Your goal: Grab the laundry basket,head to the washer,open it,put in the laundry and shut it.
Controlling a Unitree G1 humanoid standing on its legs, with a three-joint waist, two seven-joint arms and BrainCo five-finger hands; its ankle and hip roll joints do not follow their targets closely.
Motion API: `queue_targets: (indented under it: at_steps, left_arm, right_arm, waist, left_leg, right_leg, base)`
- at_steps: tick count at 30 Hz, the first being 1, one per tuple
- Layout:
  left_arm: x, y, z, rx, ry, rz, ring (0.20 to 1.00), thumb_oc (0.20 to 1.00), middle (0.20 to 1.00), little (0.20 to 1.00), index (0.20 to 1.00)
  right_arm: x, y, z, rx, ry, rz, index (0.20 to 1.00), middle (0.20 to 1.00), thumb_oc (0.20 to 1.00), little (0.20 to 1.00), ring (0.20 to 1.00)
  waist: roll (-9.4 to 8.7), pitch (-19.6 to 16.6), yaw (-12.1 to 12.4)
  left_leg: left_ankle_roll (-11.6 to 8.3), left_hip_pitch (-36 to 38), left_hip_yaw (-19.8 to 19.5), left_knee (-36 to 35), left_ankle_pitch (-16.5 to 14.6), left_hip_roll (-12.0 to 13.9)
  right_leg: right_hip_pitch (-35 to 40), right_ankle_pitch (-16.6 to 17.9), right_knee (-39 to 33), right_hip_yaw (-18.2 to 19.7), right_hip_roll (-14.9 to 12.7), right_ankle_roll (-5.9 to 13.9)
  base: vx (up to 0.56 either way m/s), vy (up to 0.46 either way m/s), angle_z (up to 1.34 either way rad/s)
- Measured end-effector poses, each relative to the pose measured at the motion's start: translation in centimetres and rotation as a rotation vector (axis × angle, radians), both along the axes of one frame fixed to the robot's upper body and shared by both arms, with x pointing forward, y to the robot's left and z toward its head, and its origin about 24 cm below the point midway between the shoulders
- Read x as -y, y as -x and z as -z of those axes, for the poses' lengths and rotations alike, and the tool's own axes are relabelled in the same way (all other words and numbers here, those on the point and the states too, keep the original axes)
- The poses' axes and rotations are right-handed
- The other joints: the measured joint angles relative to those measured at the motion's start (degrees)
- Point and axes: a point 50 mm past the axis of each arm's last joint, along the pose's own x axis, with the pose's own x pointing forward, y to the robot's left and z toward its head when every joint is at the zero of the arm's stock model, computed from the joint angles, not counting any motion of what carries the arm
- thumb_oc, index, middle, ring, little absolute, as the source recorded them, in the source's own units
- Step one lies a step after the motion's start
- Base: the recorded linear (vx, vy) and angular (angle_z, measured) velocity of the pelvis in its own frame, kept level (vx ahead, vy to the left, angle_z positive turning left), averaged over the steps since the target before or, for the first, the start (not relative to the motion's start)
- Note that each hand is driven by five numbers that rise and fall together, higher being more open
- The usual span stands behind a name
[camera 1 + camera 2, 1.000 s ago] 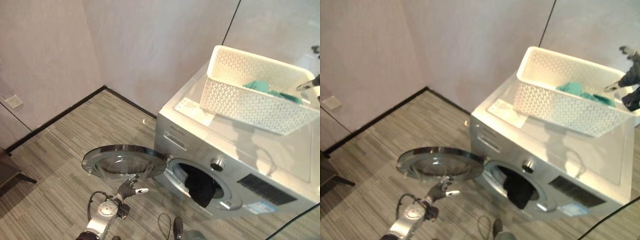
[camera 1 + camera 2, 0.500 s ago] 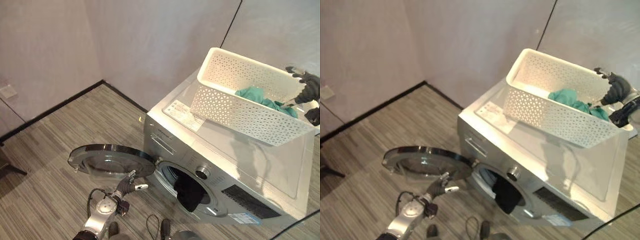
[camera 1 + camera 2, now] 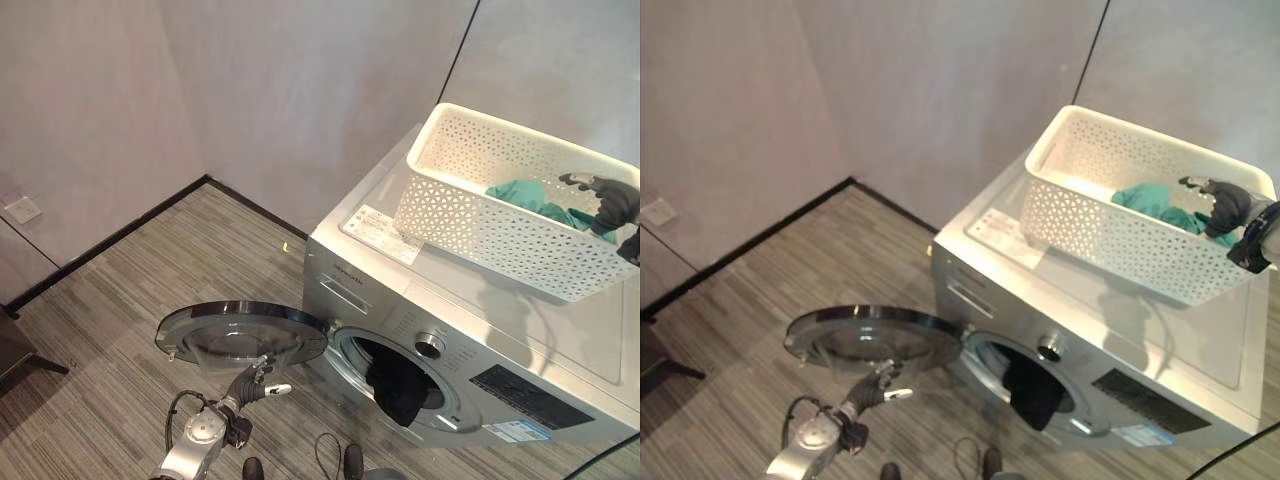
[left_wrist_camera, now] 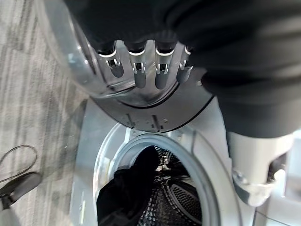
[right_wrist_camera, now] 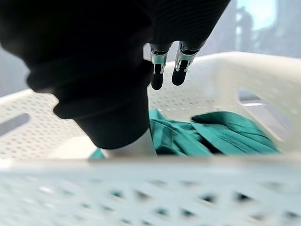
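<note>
The teal cloth will fall open and hang down below my right gripper when I carry it, because loose folds show in the bunched pile.
The white perforated laundry basket stands on top of the silver washer. A teal cloth lies bunched inside the basket. My right hand hovers over the basket's right end, just above the teal cloth, with fingers straight and holding nothing. The round washer door is swung wide open. A dark garment hangs out of the drum opening. My left hand is low, just below the open door, fingers straight and open.
A white sheet lies on the washer's top by the basket. Grey walls meet in a corner behind, with a black skirting and a wall socket. A dark furniture leg stands on the striped floor at far left.
The camera has shifted. My right hand has come in from the basket's right edge to over the teal cloth. My left hand stays below the open door.
</note>
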Motion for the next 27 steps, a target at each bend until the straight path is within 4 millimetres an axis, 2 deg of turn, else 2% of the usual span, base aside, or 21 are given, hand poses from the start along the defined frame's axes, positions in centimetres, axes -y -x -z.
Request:
queue_targets:
  at_steps: [7,12,19,20,23,27]
  left_arm:
    - [-0.3,1.7,0.9,-0.054,0.002,-0.002,1.0,1.0,1.0,1.0,1.0]
    - [-0.1,2.1,1.0,-0.069,0.024,0.012,1.0,1.0,1.0,1.0,1.0]
    - [-0.1,1.9,0.9,-0.063,0.031,0.01,1.0,1.0,1.0,1.0,1.0]
    - [-0.2,1.6,0.7,-0.05,0.029,0.011,1.0,1.0,1.0,1.0,1.0]
    - [-0.1,0.5,0.4,-0.026,0.029,0.004,1.0,1.0,1.0,1.0,1.0]
    - [-0.2,0.3,0.3,-0.019,0.04,-0.03,1.0,1.0,1.0,1.0,1.0]
  right_arm:
    - [2.2,0.6,0.3,-0.106,0.072,0.096,1.0,1.0,1.0,1.0,1.0]
    - [2.2,0.4,0.6,-0.159,0.136,0.101,1.0,1.0,1.0,1.0,1.0]
    - [2.1,0.1,1.1,-0.173,0.135,0.098,1.0,1.0,1.0,1.0,1.0]
    - [2.2,0.0,1.5,-0.171,0.122,0.104,1.0,1.0,1.0,1.0,1.0]
    - [2.6,0.0,-0.5,-0.1,0.113,0.131,1.0,1.0,1.0,1.0,1.0]
    - [2.7,0.1,-0.7,-0.078,0.092,0.129,1.0,1.0,1.0,1.0,1.0]
  waist:
    - [0.35,-1.2,1.0]
    - [1.08,-1.9,1.7]
    - [1.35,-2.1,2.1]
    - [1.2,-2.1,2.2]
    - [1.14,-1.8,2.3]
    - [1.52,-1.3,2.3]
  left_leg:
    - [-0.58,-1.9,-0.1,0.0,0.4,1.3]
    - [-1.31,-4.5,0.0,0.0,1.0,1.7]
    - [-1.66,-6.4,0.1,0.0,1.5,2.4]
    - [-2.07,-9.0,0.0,0.2,1.8,2.7]
    - [-2.09,-12.9,-0.4,0.0,3.5,3.0]
    - [-2.23,-13.4,-1.2,0.0,3.7,3.3]
  right_leg:
    - [-1.9,0.2,-0.5,-0.1,1.2,-0.81]
    - [-4.7,0.6,-0.5,0.0,1.7,-1.16]
    - [-6.8,1.2,-0.2,0.2,2.4,-1.51]
    - [-9.2,1.1,-0.5,0.3,2.6,-1.43]
    - [-13.1,2.9,0.0,0.0,3.0,-2.3]
    - [-13.1,2.3,-0.5,-0.6,3.3,-2.19]
  base:
    - [0.03,-0.038,-0.01]
    - [0.0,-0.035,-0.02]
    - [-0.01,-0.022,-0.01]
    - [-0.03,-0.036,-0.02]
    - [0.0,-0.005,0.01]
    - [0.0,-0.014,0.09]
